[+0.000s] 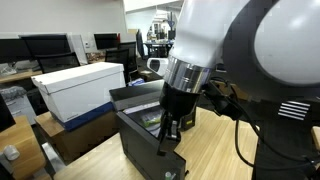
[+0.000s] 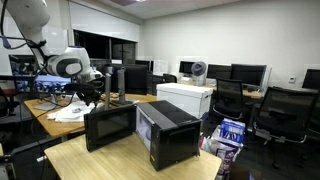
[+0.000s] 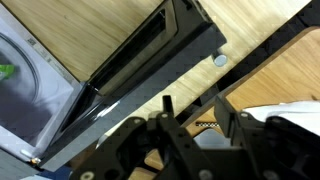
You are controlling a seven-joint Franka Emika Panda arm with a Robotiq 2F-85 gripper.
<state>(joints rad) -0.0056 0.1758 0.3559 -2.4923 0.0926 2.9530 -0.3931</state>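
My gripper is beyond the outer side of the microwave door [image 2: 112, 128], which is wide open. Next, I come back against the door's outer side [image 1: 158, 161] near its free edge and push the door shut.
A black microwave [image 2: 172, 135] stands on a wooden table [image 2: 110, 162] with its door [image 2: 110, 126] swung wide open. In an exterior view my gripper [image 1: 168, 134] hangs straight down at the free edge of the open door [image 1: 145, 152]. In the wrist view the door's dark edge [image 3: 150, 75] runs diagonally just above my gripper [image 3: 195, 110]. Its two fingers [image 3: 166, 106] stand partly apart, with bare table showing in the gap. Whether a finger touches the door is unclear. Something small and green [image 3: 5, 72] lies inside the oven cavity.
A white box [image 1: 80, 88] sits on a blue one behind the microwave. Desks with monitors [image 2: 215, 72] and office chairs [image 2: 285, 110] fill the room. Papers [image 2: 70, 113] lie by the arm's base. A small white disc [image 3: 219, 60] lies on the table.
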